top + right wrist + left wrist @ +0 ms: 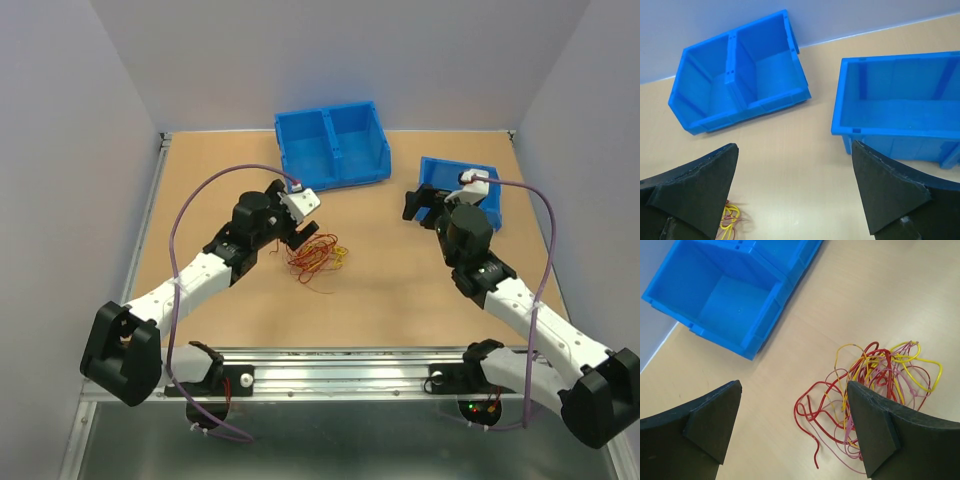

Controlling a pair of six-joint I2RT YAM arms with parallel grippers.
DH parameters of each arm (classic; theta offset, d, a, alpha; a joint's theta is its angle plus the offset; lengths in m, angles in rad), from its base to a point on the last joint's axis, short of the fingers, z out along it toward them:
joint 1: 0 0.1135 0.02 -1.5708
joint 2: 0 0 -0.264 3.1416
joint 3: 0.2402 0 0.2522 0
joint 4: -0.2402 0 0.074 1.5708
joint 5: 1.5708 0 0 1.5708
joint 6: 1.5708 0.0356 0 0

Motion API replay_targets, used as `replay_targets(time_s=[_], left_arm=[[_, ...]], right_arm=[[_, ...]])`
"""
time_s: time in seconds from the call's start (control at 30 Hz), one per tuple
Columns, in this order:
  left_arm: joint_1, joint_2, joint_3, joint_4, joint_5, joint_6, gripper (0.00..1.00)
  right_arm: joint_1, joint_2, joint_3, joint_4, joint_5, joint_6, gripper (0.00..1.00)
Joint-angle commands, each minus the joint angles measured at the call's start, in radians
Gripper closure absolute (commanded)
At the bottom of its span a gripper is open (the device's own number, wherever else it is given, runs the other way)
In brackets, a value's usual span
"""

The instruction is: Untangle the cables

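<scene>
Pinkish wires run in and out through the heap's red loops [884, 367]. My right gripper should go in at the yellow loops [340, 254] and pull a pinkish wire up.
The cables [318, 258] lie in one tangled heap of thin red, yellow, orange and pinkish wires on the wooden table, left of centre. In the left wrist view the heap [875, 385] lies partly behind my right finger. My left gripper [300, 232] hovers just above the heap's left side, open and empty [795, 415]. A few yellow and red loops [730, 220] show at the lower left of the right wrist view. My right gripper [420, 205] is open and empty [795, 185], apart from the heap, near the small bin.
A two-compartment blue bin [332, 145] stands upright at the back centre [725, 295] [735, 75]. A smaller blue bin [455, 190] sits at the right [900, 100]. The table's raised edges run along the left and back.
</scene>
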Motion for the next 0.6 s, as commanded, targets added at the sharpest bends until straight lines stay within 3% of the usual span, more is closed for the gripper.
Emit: replay_targets(time_s=[0.0, 0.3, 0.37, 0.47, 0.5, 0.57], left_arm=[[-0.012, 0.009, 0.014, -0.015, -0.025, 0.032, 0.01], [-0.070, 0.156, 0.065, -0.093, -0.042, 0.070, 0.02], [-0.081, 0.196, 0.091, -0.133, -0.015, 0.083, 0.10], [-0.084, 0.291, 0.155, -0.216, 0.022, 0.084, 0.30], [-0.084, 0.334, 0.187, -0.243, 0.025, 0.086, 0.51], [-0.084, 0.362, 0.204, -0.251, 0.015, 0.081, 0.77]], right_arm=[[-0.001, -0.082, -0.052, 0.069, 0.019, 0.017, 0.00], [-0.001, -0.143, -0.095, 0.052, -0.028, 0.049, 0.00], [-0.001, -0.139, -0.096, 0.049, -0.071, 0.054, 0.00], [0.000, -0.097, -0.089, 0.049, -0.185, 0.057, 0.00], [0.000, -0.073, -0.079, 0.049, -0.229, 0.046, 0.00], [0.000, 0.022, -0.056, 0.046, -0.377, 0.034, 0.00]])
